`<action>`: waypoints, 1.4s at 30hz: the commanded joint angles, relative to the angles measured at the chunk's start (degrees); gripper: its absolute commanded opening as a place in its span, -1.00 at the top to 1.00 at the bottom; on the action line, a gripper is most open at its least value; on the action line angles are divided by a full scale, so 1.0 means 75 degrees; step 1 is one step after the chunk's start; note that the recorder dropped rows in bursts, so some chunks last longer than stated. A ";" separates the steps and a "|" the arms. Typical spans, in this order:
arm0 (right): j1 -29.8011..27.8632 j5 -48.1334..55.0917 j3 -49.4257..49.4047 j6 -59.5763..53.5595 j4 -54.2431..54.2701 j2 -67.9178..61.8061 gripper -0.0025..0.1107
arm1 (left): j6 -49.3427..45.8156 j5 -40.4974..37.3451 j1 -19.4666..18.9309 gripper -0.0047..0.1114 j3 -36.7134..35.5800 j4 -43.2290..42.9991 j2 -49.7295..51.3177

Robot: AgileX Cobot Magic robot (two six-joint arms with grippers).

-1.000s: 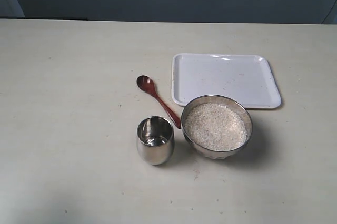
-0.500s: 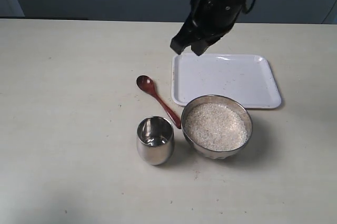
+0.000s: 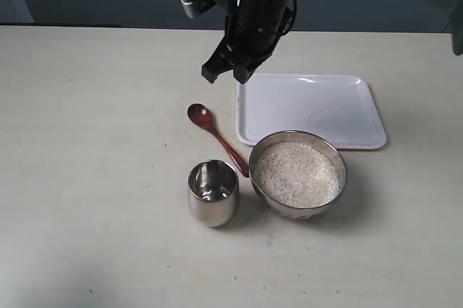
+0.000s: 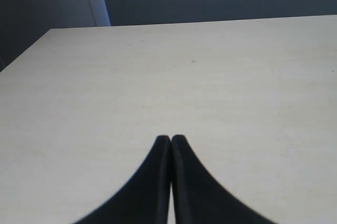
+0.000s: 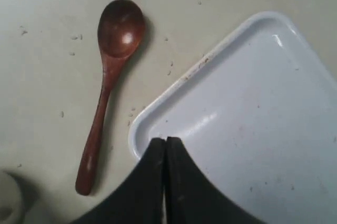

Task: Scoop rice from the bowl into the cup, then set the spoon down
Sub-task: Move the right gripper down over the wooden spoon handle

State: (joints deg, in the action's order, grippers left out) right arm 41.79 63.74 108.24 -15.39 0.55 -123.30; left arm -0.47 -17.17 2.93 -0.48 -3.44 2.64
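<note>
The spoon's handle (image 3: 235,160) is clear of the white tray and the steel cup, so the robot's right gripper keeps going down to the handle's middle (image 3: 228,150) and closes there.
The reddish-brown wooden spoon (image 3: 216,137) (image 5: 108,87) lies flat on the table, its oval bowl pointing away from the steel bowl. The shiny steel bowl (image 3: 298,174) holds a heap of off-white rice (image 3: 296,172). Just left of it stands the small steel cup (image 3: 213,192). My right gripper (image 3: 226,75) (image 5: 165,141) hangs shut and empty above the table, by the left edge of the white tray and beyond the spoon. My left gripper (image 4: 170,139) is shut over bare table and does not show in the exterior view.
A flat white rectangular tray (image 3: 311,109) (image 5: 247,129) lies behind the bowl. A few stray rice grains dot the table around the spoon. The table's far edge meets a dark wall.
The right arm has come into the exterior view from above and moved left and down, from over the tray's far-left corner towards the spoon. The spoon, cup and bowl have not moved.
</note>
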 commanded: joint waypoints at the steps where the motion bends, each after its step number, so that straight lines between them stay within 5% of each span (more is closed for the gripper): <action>1: 0.0360 -0.0057 0.0087 0.0010 0.0012 -0.0324 0.97 | 0.0019 0.0096 0.0088 0.91 0.0064 -0.0046 0.0008; 20: 0.0997 0.0338 0.0087 -0.0041 -0.0023 -0.0881 0.95 | 0.0019 0.0096 0.0088 0.91 0.0064 -0.0046 0.0008; 30: 0.0997 0.0171 0.0087 -0.0041 -0.0074 -0.0900 0.03 | 0.0019 0.0096 0.0088 0.91 0.0064 -0.0046 0.0008; 42: 0.0997 0.0118 0.0073 -0.0041 -0.0144 -0.1186 0.15 | 0.0019 0.0096 0.0088 0.91 0.0064 -0.0046 0.0008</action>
State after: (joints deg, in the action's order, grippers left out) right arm 49.31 64.68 108.58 -15.39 0.43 -132.04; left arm -0.47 -17.17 2.93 -0.48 -3.44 2.64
